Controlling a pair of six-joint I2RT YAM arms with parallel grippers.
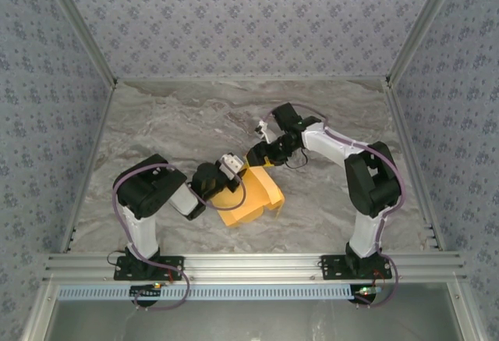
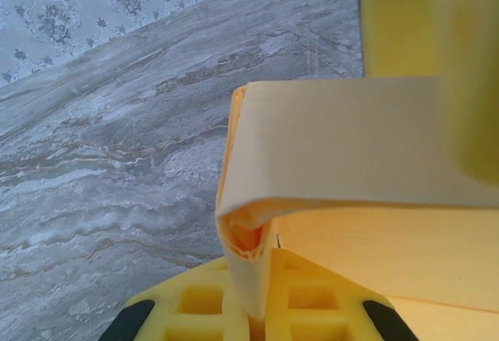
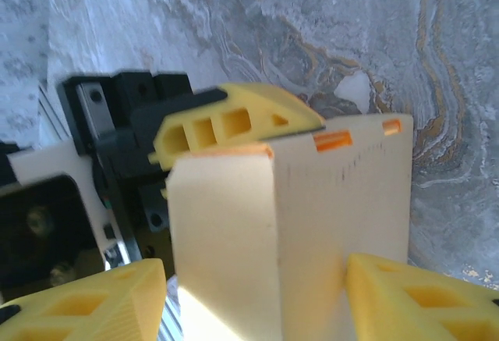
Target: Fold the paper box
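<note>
The panel's other end stands loose while my left gripper holds the panel's folded corner (image 2: pixel 246 228), so next my right gripper backs away and grips that loose end (image 1: pixel 275 198).
The paper box (image 1: pixel 251 199) is orange-yellow card, partly folded, lying mid-table between the two arms. My left gripper (image 1: pixel 232 174) is at its left upper edge. In the left wrist view the left gripper (image 2: pixel 253 310) is shut on a doubled edge of the paper box (image 2: pixel 343 146), whose pale panel bends away to the right. My right gripper (image 1: pixel 262 156) reaches the box's far end from the right. In the right wrist view the right gripper (image 3: pixel 257 302) stands open astride an upright panel of the paper box (image 3: pixel 312 224). Its right finger (image 3: pixel 421 298) is against the card and its left finger (image 3: pixel 86 302) is clear of it.
The table (image 1: pixel 171 122) has a grey marbled top, closed in by patterned walls (image 1: pixel 47 83) on three sides. An aluminium rail (image 1: pixel 249 263) runs along the near edge by the arm bases. The left gripper's yellow finger (image 3: pixel 234 118) shows behind the card in the right wrist view.
</note>
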